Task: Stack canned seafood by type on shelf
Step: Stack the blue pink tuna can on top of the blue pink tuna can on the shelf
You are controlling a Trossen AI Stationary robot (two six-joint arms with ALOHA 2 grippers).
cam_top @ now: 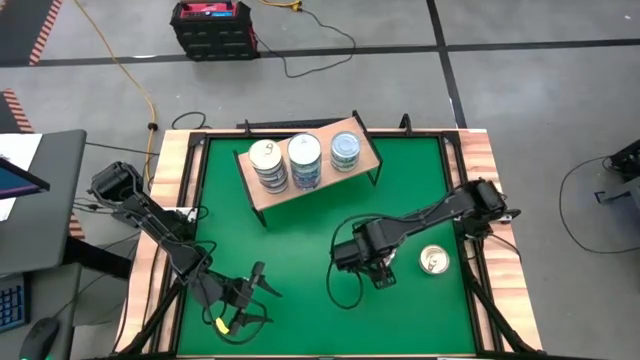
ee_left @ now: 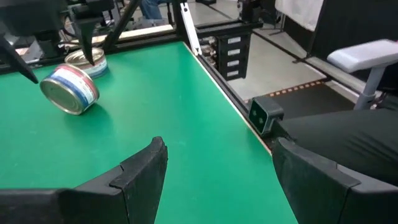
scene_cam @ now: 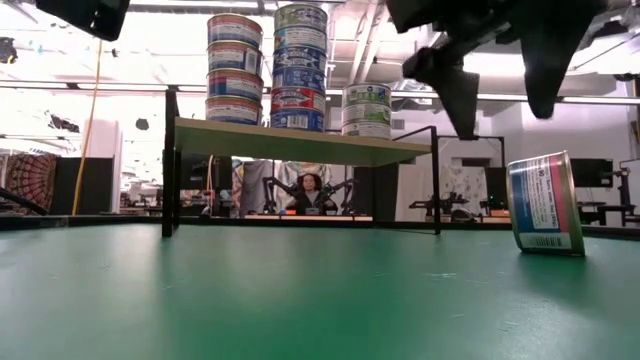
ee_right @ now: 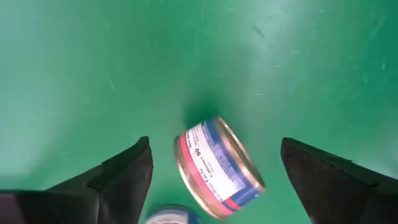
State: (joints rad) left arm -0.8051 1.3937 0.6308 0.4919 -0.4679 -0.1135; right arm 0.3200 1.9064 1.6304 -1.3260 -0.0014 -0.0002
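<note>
The robot's right gripper should keep lining up and moving down until its fingers straddle both of the tin's rims and close, because the tipped tin's flat ends (scene_cam: 572, 203) face its open fingers.
The light-wood shelf (cam_top: 265, 196) (scene_cam: 290, 141) stands at the table's far middle and carries three stacks of tins (cam_top: 304, 160) (scene_cam: 299, 66). My right gripper (cam_top: 376, 274) (scene_cam: 505, 112) (ee_right: 217, 186) hangs open, pointing down over a loose tin (ee_right: 217, 167) (scene_cam: 545, 205) (ee_left: 69, 90). That tin is tipped up on its side wall and rim on the green mat, and the fingers stand on either side without touching it. Another tin (cam_top: 434, 261) (ee_left: 87, 60) lies flat beside it, gold lid up. My left gripper (cam_top: 245, 298) (ee_left: 214, 180) waits open near the table's near-left corner.
The wooden table edge (cam_top: 487, 200) runs close to the right of the loose tins. The space under the shelf between its black legs (scene_cam: 168, 165) is open. Green mat (cam_top: 290, 250) lies bare between the two arms. A grey chair and floor show beyond the table edge (ee_left: 364, 59).
</note>
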